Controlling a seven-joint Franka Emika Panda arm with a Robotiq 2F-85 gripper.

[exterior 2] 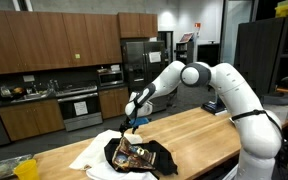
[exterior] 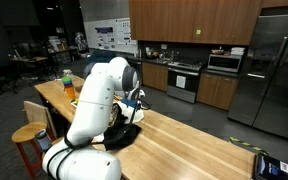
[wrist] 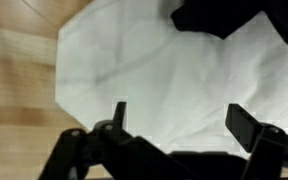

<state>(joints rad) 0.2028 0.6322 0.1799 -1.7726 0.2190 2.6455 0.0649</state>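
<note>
The flat inner part of the white cloth [wrist: 174,105] lies under my gripper, so I should move to the cloth's corner [wrist: 64,46] against the wood and pinch there before lifting.
My gripper [wrist: 182,122] is open, its two black fingers spread wide above a white cloth [wrist: 154,70] with nothing between them. In an exterior view the gripper [exterior 2: 131,122] hangs just over the white cloth [exterior 2: 92,152] and a black garment [exterior 2: 144,157] with a coloured print, both lying on the wooden counter [exterior 2: 199,135]. A corner of the black garment [wrist: 224,15] shows at the top of the wrist view. In an exterior view the white arm [exterior: 99,95] hides most of the garments [exterior: 124,135].
A green cup [exterior: 67,78] and an orange object [exterior: 70,92] stand at the counter's far end. A wooden stool [exterior: 29,135] stands beside the counter. Kitchen cabinets, an oven [exterior: 184,78] and a steel fridge [exterior: 269,70] line the back wall.
</note>
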